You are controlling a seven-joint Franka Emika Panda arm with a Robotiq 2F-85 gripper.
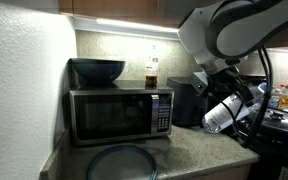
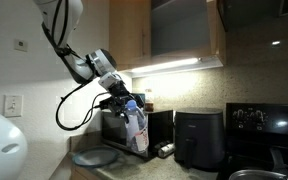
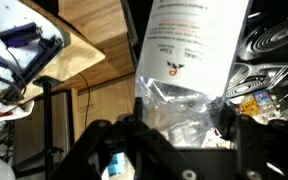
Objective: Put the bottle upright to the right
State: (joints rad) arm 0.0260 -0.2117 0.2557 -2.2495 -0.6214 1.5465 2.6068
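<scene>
I should turn the water bottle (image 1: 224,115) upright in the air before I lower it to the counter (image 1: 220,152) beside the stove, because the bottle is slanted in my gripper above the counter.
My gripper (image 3: 179,125) is shut on the clear bluish plastic water bottle (image 3: 189,50), whose pale label fills the top of the wrist view. In both exterior views the bottle (image 1: 219,113) (image 2: 137,128) is held in the air above the counter, tilted, to the right of the black appliance in the first and in front of the microwave in the second. The gripper (image 1: 239,95) (image 2: 124,102) grips one end of it. The neck and blue cap are visible in both exterior views.
A microwave (image 1: 119,112) carries a dark bowl (image 1: 97,70) and a small amber bottle (image 1: 151,72). A round plate (image 1: 122,160) lies on the counter before it. A black air fryer (image 2: 196,137) stands beside the microwave, and a stove (image 2: 264,120) beyond.
</scene>
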